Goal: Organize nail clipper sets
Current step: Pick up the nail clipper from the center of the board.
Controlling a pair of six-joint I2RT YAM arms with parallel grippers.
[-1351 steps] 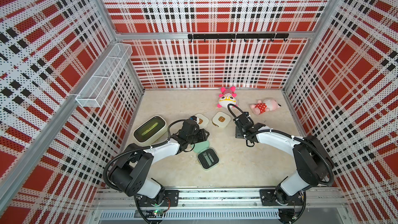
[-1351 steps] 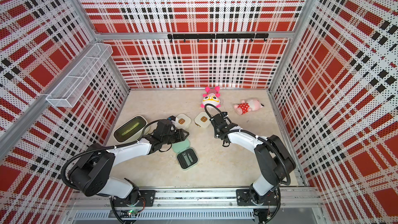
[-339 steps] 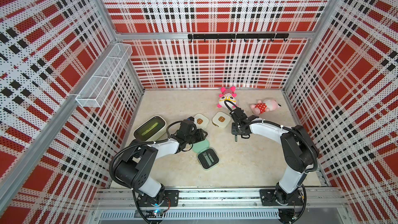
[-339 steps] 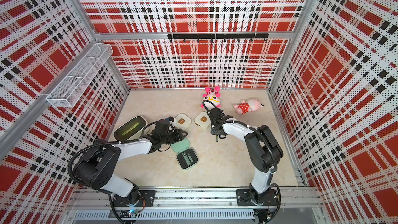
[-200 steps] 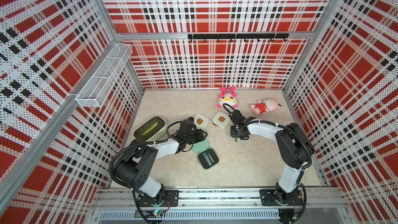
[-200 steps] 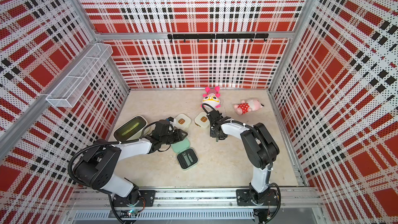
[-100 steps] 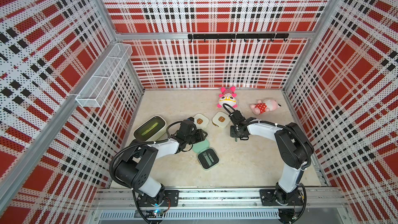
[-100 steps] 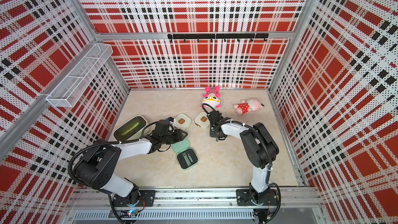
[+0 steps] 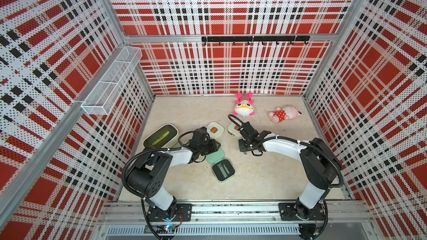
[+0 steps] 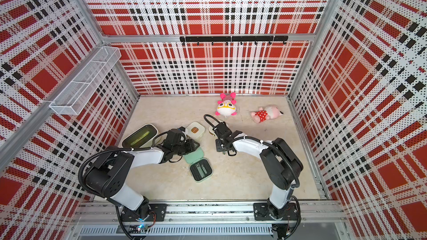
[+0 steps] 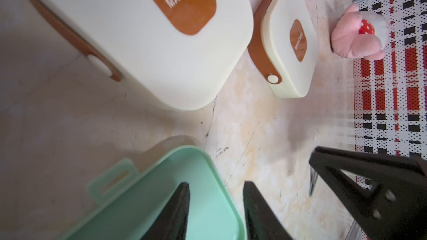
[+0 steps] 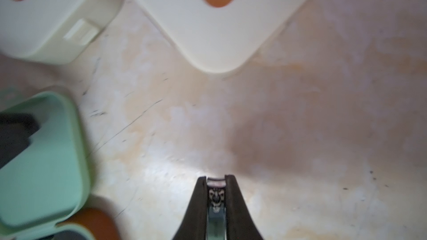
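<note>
The robot's right gripper has the nail clipper point(image 12: 216, 199) straight along its fingers, so it should keep going to the free side of the mint green case's black insert point(image 9: 230, 167) and let go there.
The mint green case lies open in both top views, with its lid point(image 9: 216, 156) toward the left arm and its black insert point(image 9: 223, 170) holding metal tools. My left gripper point(image 11: 215, 183) is open and straddles the lid's rim point(image 11: 221, 181), one finger inside and one outside. Two shut cream cases point(image 9: 215, 130) point(image 9: 233, 128) sit just behind. My right gripper point(image 12: 215, 177) is shut on a small silver nail clipper point(image 12: 216, 195), low over the bare floor in front of the right cream case point(image 12: 221, 19). The right wrist view shows the clipper point(image 11: 312, 181) held between that gripper's fingers.
A cream bin with a dark green inside point(image 9: 161, 136) stands by the left wall. Two pink plush toys point(image 9: 243, 107) point(image 9: 284, 114) lie toward the back. A wire basket point(image 9: 111, 84) hangs on the left wall, and a black hook rail point(image 9: 254, 39) on the back wall.
The right gripper has closed on the silver clipper within the last second, staying near the right cream case. The left arm has shifted slightly, and the cases have not moved.
</note>
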